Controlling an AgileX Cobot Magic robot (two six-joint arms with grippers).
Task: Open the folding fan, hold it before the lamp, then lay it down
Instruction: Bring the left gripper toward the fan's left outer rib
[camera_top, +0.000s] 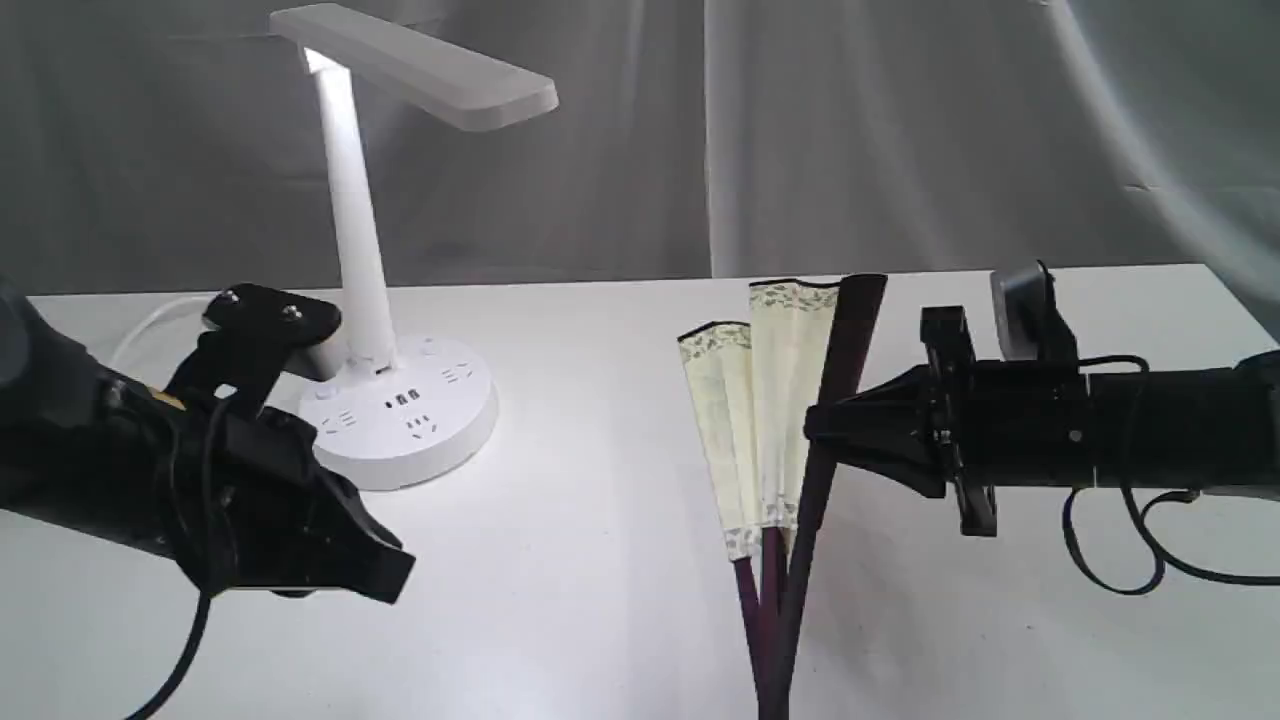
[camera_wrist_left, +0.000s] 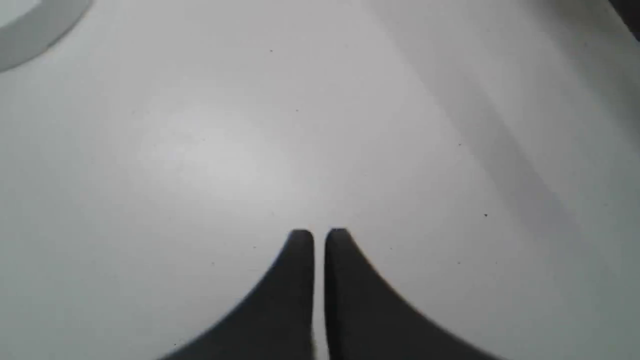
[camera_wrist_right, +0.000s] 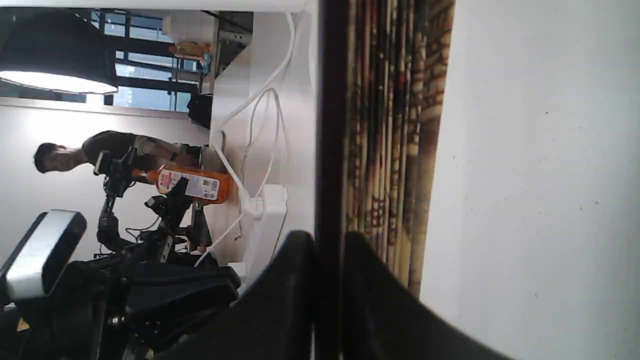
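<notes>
Next, my left gripper turns toward the fan, opens and grabs its cream edge (camera_top: 705, 402), because my right gripper is holding only the dark outer guard (camera_top: 849, 342). My left gripper is closed and pointing down now.
The folding fan (camera_top: 775, 400) stands partly spread right of the table's middle, showing two cream pleated sections with a patterned border. Its maroon ribs converge at the exterior view's bottom edge, so the pivot is cut off. My right gripper (camera_top: 815, 430) is shut on the fan's dark outer guard (camera_top: 850, 330). In the right wrist view the guard (camera_wrist_right: 327, 125) runs between the fingers (camera_wrist_right: 295, 260), with the pleats (camera_wrist_right: 395, 125) beside it. The white lamp (camera_top: 355, 220) stands back left, lit, on its round base (camera_top: 410, 410). My left gripper (camera_top: 395, 580) (camera_wrist_left: 319, 235) is shut on nothing, low over the table in front of the lamp.
A grey curtain (camera_top: 900, 130) hangs behind the white table (camera_top: 600, 500). The lamp's white cord (camera_top: 150, 320) trails off behind my left arm. The lamp base's rim (camera_wrist_left: 30, 30) shows in the left wrist view. Beyond the table, the right wrist view shows a person (camera_wrist_right: 65, 155) and other equipment.
</notes>
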